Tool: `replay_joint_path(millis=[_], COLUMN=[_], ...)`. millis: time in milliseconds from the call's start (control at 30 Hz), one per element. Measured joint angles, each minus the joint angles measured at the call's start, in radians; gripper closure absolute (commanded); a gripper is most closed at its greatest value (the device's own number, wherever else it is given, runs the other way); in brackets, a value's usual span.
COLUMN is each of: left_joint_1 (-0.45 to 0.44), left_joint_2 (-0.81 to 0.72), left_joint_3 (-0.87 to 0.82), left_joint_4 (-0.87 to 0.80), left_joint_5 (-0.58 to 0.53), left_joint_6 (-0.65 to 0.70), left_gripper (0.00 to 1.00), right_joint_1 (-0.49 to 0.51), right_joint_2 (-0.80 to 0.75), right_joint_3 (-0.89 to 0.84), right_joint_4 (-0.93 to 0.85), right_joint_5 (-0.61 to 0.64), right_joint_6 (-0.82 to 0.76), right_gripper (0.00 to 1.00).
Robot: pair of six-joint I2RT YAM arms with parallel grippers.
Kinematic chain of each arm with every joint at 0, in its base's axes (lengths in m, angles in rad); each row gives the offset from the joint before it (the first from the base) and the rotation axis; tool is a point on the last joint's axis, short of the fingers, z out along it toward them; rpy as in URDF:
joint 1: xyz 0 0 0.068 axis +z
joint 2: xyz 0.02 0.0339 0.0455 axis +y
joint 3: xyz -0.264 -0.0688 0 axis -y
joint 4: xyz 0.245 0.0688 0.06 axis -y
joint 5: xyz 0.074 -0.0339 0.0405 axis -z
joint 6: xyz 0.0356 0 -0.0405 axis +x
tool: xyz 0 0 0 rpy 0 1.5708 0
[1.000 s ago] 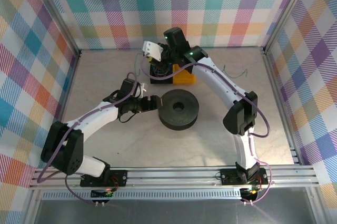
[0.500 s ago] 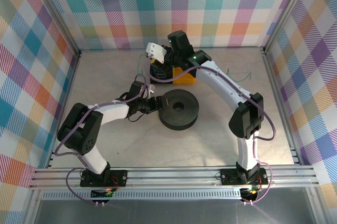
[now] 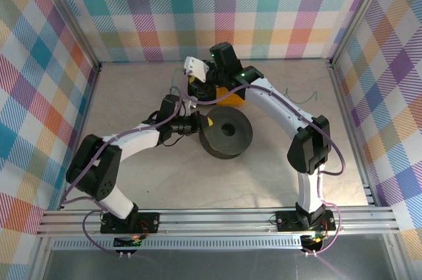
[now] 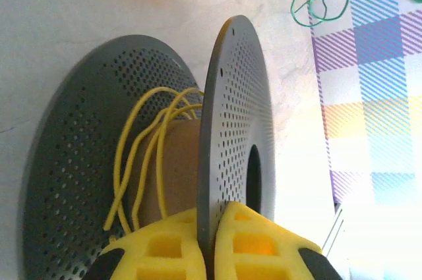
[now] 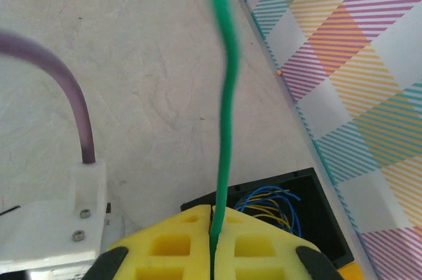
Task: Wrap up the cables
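The black spool's upper disc (image 3: 215,119) is held by its edge in my left gripper, so I should go on tipping the spool until it stands on both discs' edges (image 3: 249,143).
My right gripper (image 5: 212,217) is shut on the teal-green cable (image 5: 224,95), which runs straight up out of the pads toward the left wall. In the top view this gripper (image 3: 200,77) hangs over a black box (image 3: 201,90). My left gripper (image 4: 212,222) is shut on the upper flange of the black spool (image 4: 234,122), whose brown core carries a few loose turns of yellow wire (image 4: 148,155). From above, the left gripper (image 3: 200,124) holds the spool (image 3: 226,133) tilted at its left rim.
The black box (image 5: 310,188) holds blue and yellow wire coils (image 5: 273,204). A yellow block (image 3: 232,95) sits beside it. A loose green wire loop (image 4: 320,3) lies by the right wall. A lilac arm cord (image 5: 69,89) arches near the right wrist.
The left arm has swung its gripper inward and clamped the spool's rim, tipping the spool and nudging it toward the back. The right gripper has stayed over the box with the green cable.
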Motion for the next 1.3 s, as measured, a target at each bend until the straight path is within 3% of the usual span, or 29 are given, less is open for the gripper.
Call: replay_joint_path(millis=[200, 367, 567, 800, 867, 1133, 1300], left_joint_1=[-0.011, -0.023, -0.030, -0.030, -0.030, -0.030, -0.030], left_joint_2=[-0.131, -0.180, -0.187, -0.180, -0.178, -0.153, -0.148], left_joint_3=[0.185, 0.325, 0.339, 0.338, 0.338, 0.344, 0.429], left_joint_4=[-0.423, -0.743, -0.847, -0.855, -0.855, -0.894, -0.943], left_joint_5=[-0.220, -0.510, -0.657, -0.700, -0.705, -0.711, -0.711], left_joint_6=[0.172, 0.318, 0.366, 0.368, 0.368, 0.369, 0.384], left_gripper=[1.00, 1.00, 1.00, 0.98, 0.87, 0.63, 0.36], right_joint_1=[-0.008, -0.019, -0.021, -0.021, -0.021, -0.027, -0.034], right_joint_2=[-0.035, -0.038, -0.038, -0.038, -0.038, -0.038, -0.038], right_joint_3=[-0.031, -0.032, -0.033, -0.052, -0.063, -0.101, -0.120], right_joint_4=[0.027, 0.047, 0.049, 0.049, 0.049, 0.050, 0.058], right_joint_5=[0.000, 0.001, 0.002, 0.012, 0.014, 0.018, 0.017], right_joint_6=[0.036, 0.071, 0.107, 0.120, 0.122, 0.139, 0.143], right_gripper=[1.00, 1.00, 1.00, 1.00, 1.00, 1.00, 1.00])
